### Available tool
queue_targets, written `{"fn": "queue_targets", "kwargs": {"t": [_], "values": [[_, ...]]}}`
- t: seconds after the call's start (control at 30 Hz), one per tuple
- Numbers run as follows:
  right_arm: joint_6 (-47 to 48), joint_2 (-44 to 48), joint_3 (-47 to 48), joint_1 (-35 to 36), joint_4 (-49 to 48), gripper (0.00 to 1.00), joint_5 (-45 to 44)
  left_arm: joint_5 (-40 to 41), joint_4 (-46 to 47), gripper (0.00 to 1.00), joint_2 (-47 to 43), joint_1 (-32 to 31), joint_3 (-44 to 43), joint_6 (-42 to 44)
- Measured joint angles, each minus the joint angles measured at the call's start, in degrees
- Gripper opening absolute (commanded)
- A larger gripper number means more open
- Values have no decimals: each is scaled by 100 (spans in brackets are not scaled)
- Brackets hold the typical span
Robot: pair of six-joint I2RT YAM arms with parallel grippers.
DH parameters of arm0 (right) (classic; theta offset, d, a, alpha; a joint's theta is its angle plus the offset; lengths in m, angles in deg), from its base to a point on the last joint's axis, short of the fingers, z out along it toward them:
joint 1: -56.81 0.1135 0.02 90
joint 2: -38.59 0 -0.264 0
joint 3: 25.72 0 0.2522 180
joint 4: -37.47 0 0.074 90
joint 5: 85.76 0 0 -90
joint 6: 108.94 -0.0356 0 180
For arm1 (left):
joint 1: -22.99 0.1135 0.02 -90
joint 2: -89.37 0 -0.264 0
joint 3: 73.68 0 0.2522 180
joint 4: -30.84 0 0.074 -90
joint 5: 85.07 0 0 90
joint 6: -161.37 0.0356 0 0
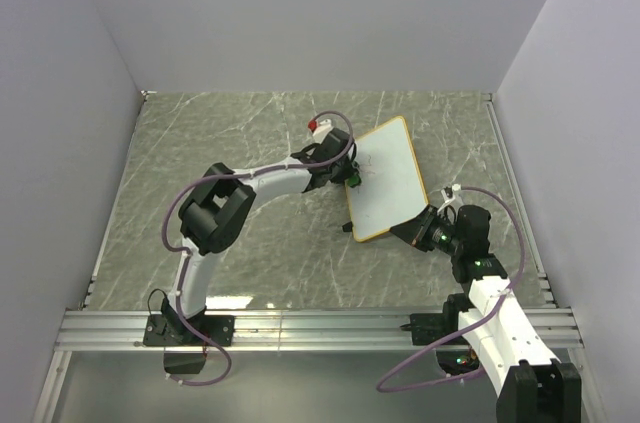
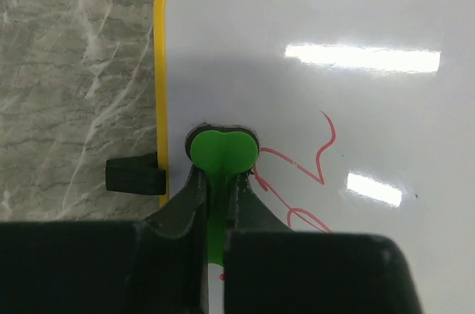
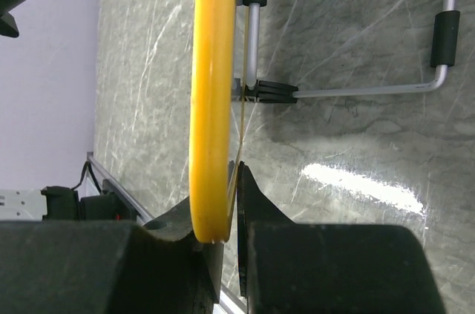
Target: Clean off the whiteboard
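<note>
My left gripper has the green eraser close to the yellow frame [image 2: 162, 132], and red scribbles [image 2: 320, 178] are toward the board's middle, so it should wipe back across them.
The whiteboard [image 1: 388, 179] with its yellow frame lies tilted in the middle right of the table. Red scribbles [image 2: 312, 173] show on its white face [image 2: 312, 91]. My left gripper [image 1: 351, 178] is shut on a green eraser [image 2: 222, 152] and presses it on the board near the left edge. My right gripper [image 1: 418, 227] is shut on the board's near right corner; in the right wrist view the yellow frame [image 3: 214, 91] runs edge-on between the fingers [image 3: 256, 203].
A small white and red piece [image 1: 321, 125] sits on the left arm's wrist. A wire stand with black sleeves [image 3: 356, 91] shows under the board. Grey walls enclose the marble table [image 1: 250, 133]; a metal rail [image 1: 300, 328] runs along the near edge.
</note>
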State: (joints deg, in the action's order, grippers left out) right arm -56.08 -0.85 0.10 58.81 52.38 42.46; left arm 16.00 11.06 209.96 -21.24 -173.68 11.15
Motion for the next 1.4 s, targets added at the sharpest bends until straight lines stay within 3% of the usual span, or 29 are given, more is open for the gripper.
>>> {"fn": "queue_targets", "kwargs": {"t": [0.47, 0.73, 0.93, 1.4], "values": [[20, -55, 11, 0, 96, 0, 72, 387, 240, 0, -634, -866, 874, -162], [33, -90, 74, 0, 181, 0, 74, 354, 109, 0, -625, -868, 776, -225], [44, -131, 114, 0, 140, 0, 20, -210, -308, 0, -236, -564, 57, -11], [79, -227, 166, 11, 155, 0, 44, -1180, -887, 0, 1412, 382, -2623, 643]]}}
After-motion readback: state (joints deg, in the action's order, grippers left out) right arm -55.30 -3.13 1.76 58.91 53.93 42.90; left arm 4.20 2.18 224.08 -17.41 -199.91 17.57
